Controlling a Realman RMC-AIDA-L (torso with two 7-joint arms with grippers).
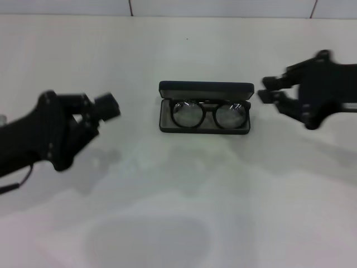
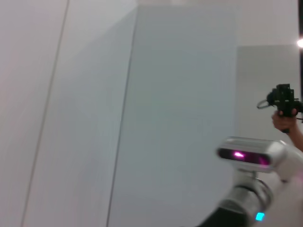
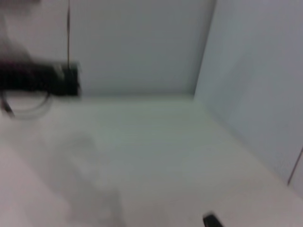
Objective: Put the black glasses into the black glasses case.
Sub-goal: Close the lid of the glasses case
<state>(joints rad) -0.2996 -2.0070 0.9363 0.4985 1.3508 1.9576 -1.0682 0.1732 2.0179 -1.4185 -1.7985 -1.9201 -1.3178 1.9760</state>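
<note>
I can see the black glasses' corner [image 1: 247, 104] near my right gripper sticking out over the case's end, so I should reach in with my left gripper from the opposite end [image 1: 167, 118] and move the glasses inward.
The black glasses case [image 1: 205, 90] lies open in the middle of the white table, lid standing at the far side. The black glasses [image 1: 209, 114] lie inside it on the grey lining, lenses facing up. My right gripper [image 1: 264, 90] hovers just right of the case, fingers nearly closed and empty. My left gripper [image 1: 110, 105] hangs well to the left of the case, apart from it and holding nothing that I can see. Neither wrist view shows the case or the glasses.
The white table [image 1: 178, 212] stretches around the case, with a wall at the back. The left wrist view shows wall panels, the right arm with its wrist camera [image 2: 251, 155] and a person's hand holding a black device [image 2: 284, 101]. The right wrist view shows table, wall and the left arm [image 3: 40, 80].
</note>
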